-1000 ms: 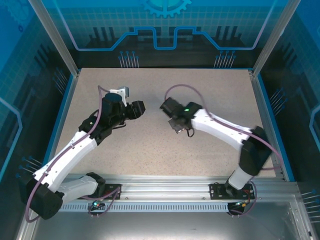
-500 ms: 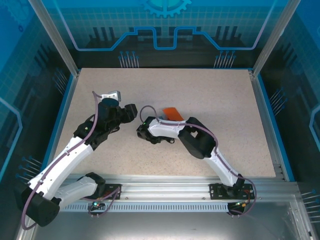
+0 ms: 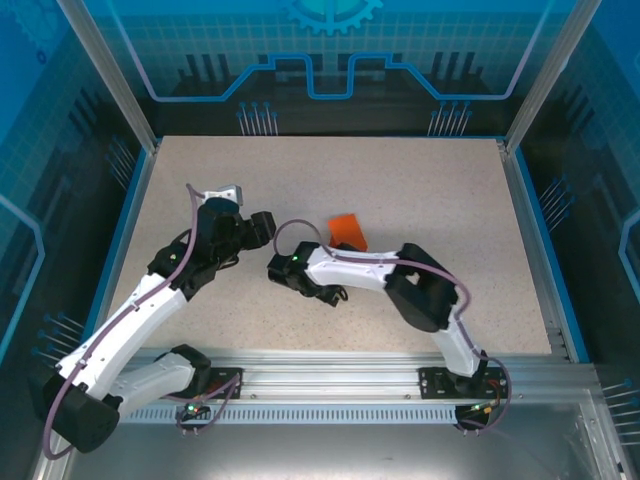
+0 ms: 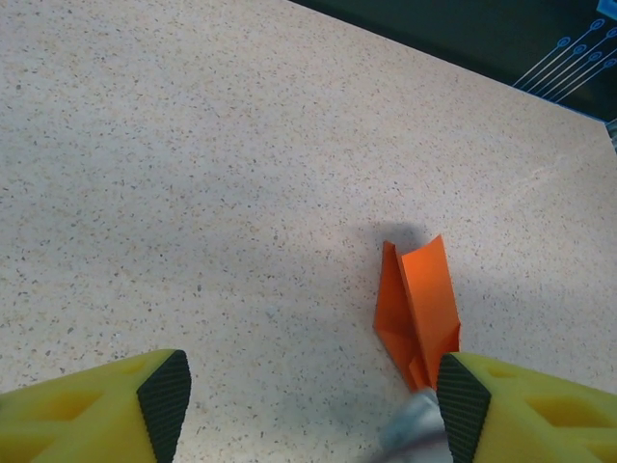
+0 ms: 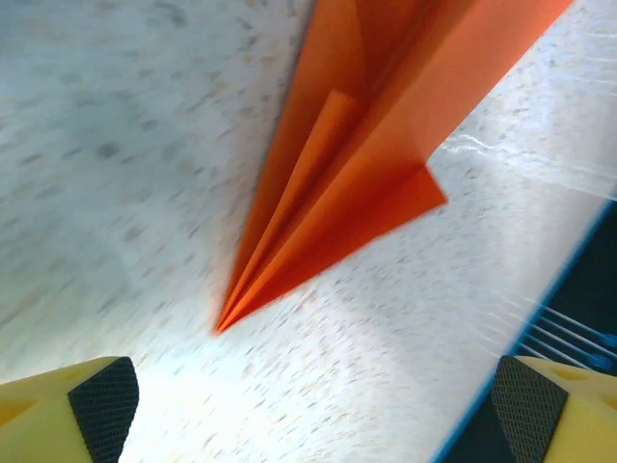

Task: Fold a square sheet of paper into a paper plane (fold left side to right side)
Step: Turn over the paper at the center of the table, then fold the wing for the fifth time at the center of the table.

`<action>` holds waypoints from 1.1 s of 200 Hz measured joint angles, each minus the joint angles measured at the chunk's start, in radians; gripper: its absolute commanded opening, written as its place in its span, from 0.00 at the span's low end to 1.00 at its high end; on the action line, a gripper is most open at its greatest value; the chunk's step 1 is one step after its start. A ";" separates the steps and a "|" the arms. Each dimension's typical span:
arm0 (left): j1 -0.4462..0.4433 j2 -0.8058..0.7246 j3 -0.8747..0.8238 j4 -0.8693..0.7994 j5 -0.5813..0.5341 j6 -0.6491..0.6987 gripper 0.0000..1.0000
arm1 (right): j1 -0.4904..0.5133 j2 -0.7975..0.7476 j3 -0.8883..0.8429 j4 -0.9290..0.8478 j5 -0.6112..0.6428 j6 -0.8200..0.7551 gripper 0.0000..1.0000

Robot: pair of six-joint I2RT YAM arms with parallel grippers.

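My right gripper should move back to its own side before my left gripper takes the raised wing (image 4: pixel 431 289), because my right gripper's arm lies across the paper plane's near end (image 3: pixel 346 247).
The paper plane (image 3: pixel 348 231) is a slim folded dart of bright orange-red paper, lying free on the speckled table just right of centre. In the left wrist view the plane (image 4: pixel 416 304) lies ahead and to the right, one wing lifted, its near end beside the right fingertip (image 4: pixel 463 405). My left gripper (image 4: pixel 308 405) is open and holds nothing; from above it (image 3: pixel 262 228) sits left of the paper. In the blurred right wrist view the plane's tip (image 5: pixel 227 323) points toward my right gripper (image 5: pixel 308 395), which is open and apart from it.
The right arm's forearm (image 3: pixel 370 270) lies folded low across the table's middle, its wrist (image 3: pixel 295 264) near the left gripper. A blurred grey part (image 4: pixel 415 439) shows by the left gripper's right finger. The blue table rim (image 3: pixel 522 230) runs along the right side.
The right gripper had been over the middle, hiding the paper. The right wrist swung left and nearer, the left gripper drew back left, and the folded paper's far end now lies uncovered, its near end still under the right arm.
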 measured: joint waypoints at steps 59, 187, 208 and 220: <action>-0.002 0.103 -0.024 0.076 0.183 -0.035 0.73 | -0.128 -0.521 -0.268 0.226 -0.316 -0.006 0.99; -0.105 0.821 0.120 0.467 0.498 -0.185 0.64 | -0.890 -0.792 -0.850 0.795 -1.217 0.103 0.93; -0.105 0.885 0.163 0.497 0.513 -0.184 0.61 | -0.901 -0.781 -0.861 0.827 -1.264 0.102 0.90; -0.105 0.913 0.188 0.506 0.518 -0.183 0.57 | -0.909 -0.773 -0.864 0.843 -1.283 0.103 0.88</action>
